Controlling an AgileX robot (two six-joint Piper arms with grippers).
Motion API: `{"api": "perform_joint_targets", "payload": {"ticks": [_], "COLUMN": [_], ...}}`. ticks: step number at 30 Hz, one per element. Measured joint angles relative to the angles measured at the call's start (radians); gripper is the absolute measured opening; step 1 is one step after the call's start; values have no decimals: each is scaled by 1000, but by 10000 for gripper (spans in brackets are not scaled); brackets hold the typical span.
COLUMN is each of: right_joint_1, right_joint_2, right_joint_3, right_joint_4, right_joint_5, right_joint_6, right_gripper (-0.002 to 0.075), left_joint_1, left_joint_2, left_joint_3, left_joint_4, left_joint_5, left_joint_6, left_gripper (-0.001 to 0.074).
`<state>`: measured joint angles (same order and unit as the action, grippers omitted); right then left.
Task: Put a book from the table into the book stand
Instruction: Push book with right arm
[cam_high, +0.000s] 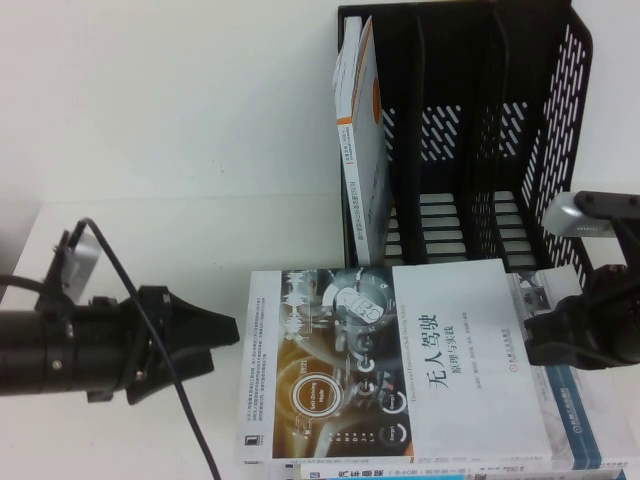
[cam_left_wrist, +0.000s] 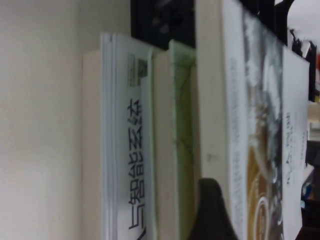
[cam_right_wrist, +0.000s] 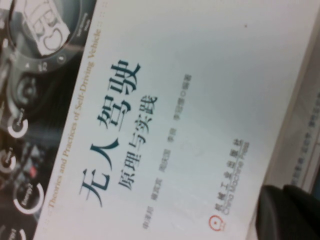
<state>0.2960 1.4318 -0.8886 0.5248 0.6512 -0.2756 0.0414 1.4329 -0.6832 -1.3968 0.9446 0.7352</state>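
My gripper will lift the top book (cam_high: 400, 365) off alone and the lower books will stay still, because it sticks out over the stack with a gap (cam_left_wrist: 194, 135) beneath its edge.
A stack of books lies at the table's front. The top book (cam_high: 400, 365) has a white cover with a car dashboard picture and also shows in the right wrist view (cam_right_wrist: 165, 100). My left gripper (cam_high: 228, 335) is open just off this book's left edge. In the left wrist view (cam_left_wrist: 260, 225) one finger (cam_left_wrist: 210, 212) lies level with the gap under the top book (cam_left_wrist: 215, 125). My right gripper (cam_high: 535, 345) is shut, its fingertips (cam_right_wrist: 290, 210) at the book's right edge. The black book stand (cam_high: 540, 150) stands behind the stack.
An orange and white book (cam_high: 362, 140) leans in the stand's leftmost slot; the other slots hold nothing. Lower books (cam_left_wrist: 125, 165) in the stack stick out at the front and right. The bare white table (cam_high: 150, 240) extends to the left.
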Motion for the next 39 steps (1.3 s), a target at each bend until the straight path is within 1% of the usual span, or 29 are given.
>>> {"api": "perform_joint_targets", "payload": {"ticks": [4,8,11,16,19,24,32,39], "right_joint_1": [1,1,2,6,6,6,6,6], "right_joint_2": [0,0,0,0,0,17,67,72], "right_joint_3": [0,0,0,0,0,0,-8,-10], "right_joint_4": [2,0,-2,-6,-7,-5,94,115], "right_joint_5": [0,0,0,0,0,0,-6,-6], "right_joint_6": [0,0,0,0,0,0,-29,-50], "right_gripper": [6,6,6,6,6,6,6,6], "left_joint_1": [2,5,7,9,9,9,9,9], "left_joint_2": [49,94,132,215,252,266,266,266], "left_joint_3": [20,20,20,20,20,18,18,18], "left_joint_4": [-73,-149,-177,-180,-187,-210,-214,-214], "left_joint_5": [52,94,103,166,191,196,198,198], "left_joint_6": [72,101,103,134,157,185,201,201], "left_gripper": [423,428,461,549,573,582,582,583]}}
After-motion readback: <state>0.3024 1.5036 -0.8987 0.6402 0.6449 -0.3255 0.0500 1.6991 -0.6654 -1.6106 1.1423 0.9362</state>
